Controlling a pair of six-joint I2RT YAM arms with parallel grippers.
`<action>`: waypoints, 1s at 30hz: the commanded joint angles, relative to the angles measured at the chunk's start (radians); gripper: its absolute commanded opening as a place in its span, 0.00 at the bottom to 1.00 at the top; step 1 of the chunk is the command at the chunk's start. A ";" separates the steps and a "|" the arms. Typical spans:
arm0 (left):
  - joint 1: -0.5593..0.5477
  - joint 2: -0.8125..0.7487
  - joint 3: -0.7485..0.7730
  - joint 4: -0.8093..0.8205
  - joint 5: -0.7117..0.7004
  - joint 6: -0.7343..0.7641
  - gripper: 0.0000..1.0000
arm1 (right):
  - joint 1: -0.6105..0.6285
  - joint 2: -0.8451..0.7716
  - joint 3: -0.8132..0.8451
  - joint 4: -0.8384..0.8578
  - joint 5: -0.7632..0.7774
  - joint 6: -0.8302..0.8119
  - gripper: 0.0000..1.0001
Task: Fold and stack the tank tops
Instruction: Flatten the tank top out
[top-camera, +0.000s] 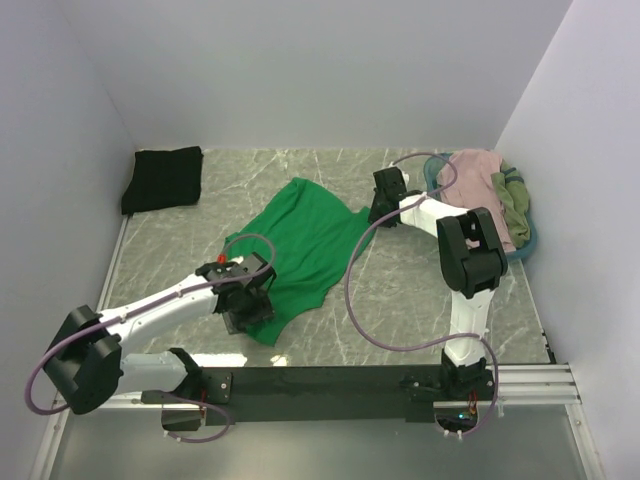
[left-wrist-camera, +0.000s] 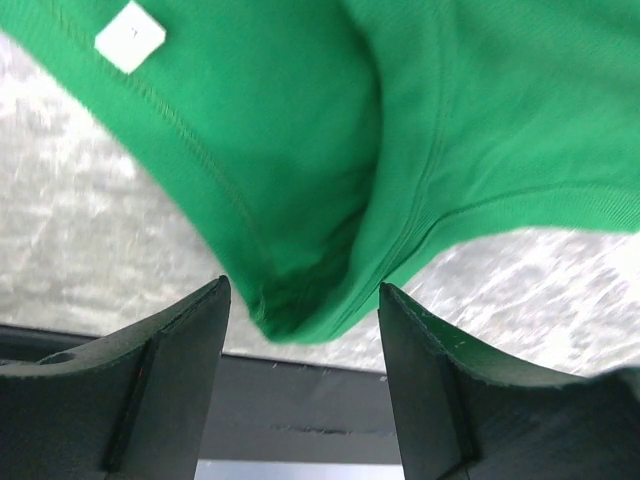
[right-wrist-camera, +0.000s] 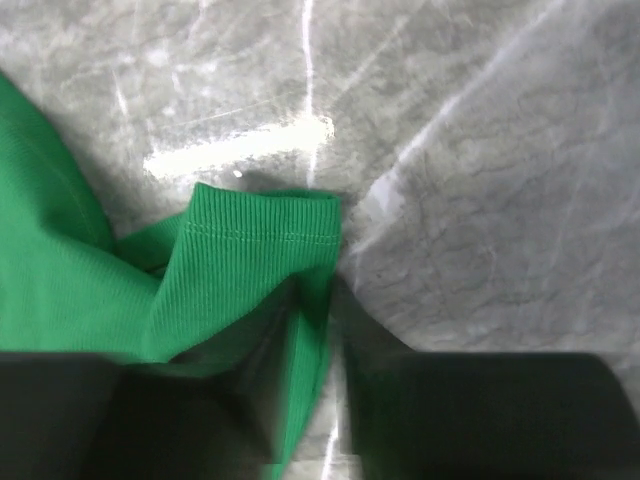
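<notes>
The green tank top (top-camera: 308, 240) is lying slanted and creased. My left gripper should pinch its near corner (left-wrist-camera: 303, 318) and pull it straight together with my right gripper before I fold it.
A bright green tank top (top-camera: 300, 245) lies spread in the middle of the marble table. My left gripper (top-camera: 245, 300) hovers over its near shoulder strap; in the left wrist view the gripper (left-wrist-camera: 303, 300) is open, with a green fold (left-wrist-camera: 310, 300) between the fingers but not pinched. My right gripper (top-camera: 385, 205) is at the top's far right corner, and in the right wrist view it (right-wrist-camera: 320, 310) is shut on a green ribbed strap edge (right-wrist-camera: 260, 235). A folded black tank top (top-camera: 162, 178) lies at the far left. Pink (top-camera: 478, 175) and olive (top-camera: 512, 195) tops sit in the basket.
A teal oval basket (top-camera: 528, 242) stands at the far right against the wall. White walls enclose the table on three sides. A black rail (top-camera: 320, 385) runs along the near edge with both arm bases on it.
</notes>
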 joint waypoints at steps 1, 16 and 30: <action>-0.028 -0.053 -0.023 -0.061 0.026 -0.048 0.67 | 0.004 0.025 0.036 0.001 0.018 0.020 0.24; -0.223 -0.055 -0.071 -0.024 0.003 -0.220 0.68 | 0.002 -0.070 -0.005 -0.014 0.078 0.027 0.00; -0.223 0.012 -0.108 0.086 -0.146 -0.335 0.37 | 0.004 -0.207 -0.096 -0.011 0.077 0.035 0.00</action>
